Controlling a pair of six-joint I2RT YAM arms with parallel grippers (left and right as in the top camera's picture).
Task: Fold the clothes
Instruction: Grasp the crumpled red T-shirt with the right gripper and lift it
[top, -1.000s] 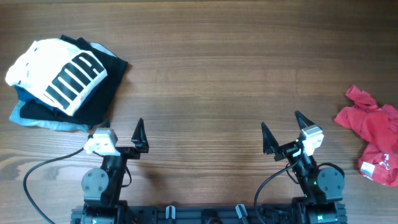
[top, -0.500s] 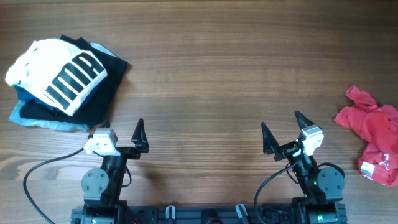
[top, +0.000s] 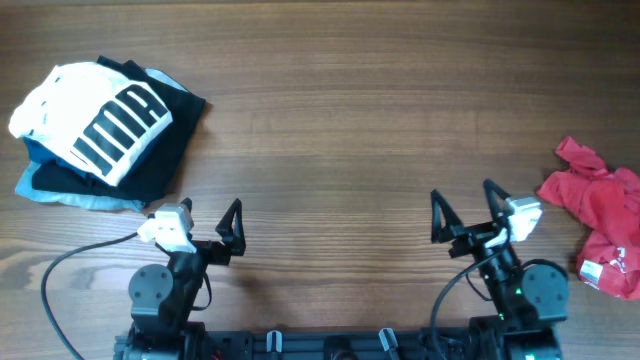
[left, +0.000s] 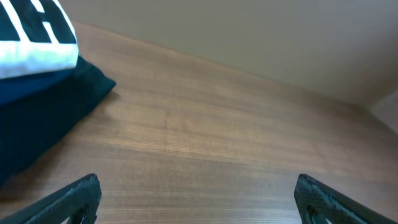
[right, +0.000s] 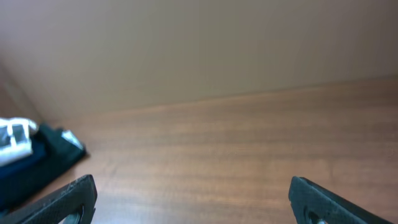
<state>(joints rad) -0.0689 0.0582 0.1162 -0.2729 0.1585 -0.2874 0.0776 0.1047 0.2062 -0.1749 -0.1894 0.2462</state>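
Note:
The red T-shirt (top: 602, 212) is crumpled at the table's edge, a long way from the robot's left gripper, so the right gripper should pull it into the clear middle (top: 375, 170) before folding.
The red T-shirt (top: 603, 228) lies crumpled at the table's right edge in the overhead view, a small white tag at its lower part. My right gripper (top: 466, 205) is open and empty, to the left of the shirt and apart from it. My left gripper (top: 205, 207) is open and empty near the front left. In the left wrist view the fingertips (left: 199, 186) spread wide over bare wood. In the right wrist view the fingertips (right: 193, 186) are also wide apart; the red shirt does not show there.
A stack of folded garments sits at the back left: a white one with bold black stripes (top: 92, 117) on a black one (top: 165, 150) and a light blue one (top: 60, 190). The stack shows in the left wrist view (left: 37, 81) and the right wrist view (right: 31, 155).
Both arms have turned a little to the right; the right gripper is now nearer the red shirt. The garments have not moved.

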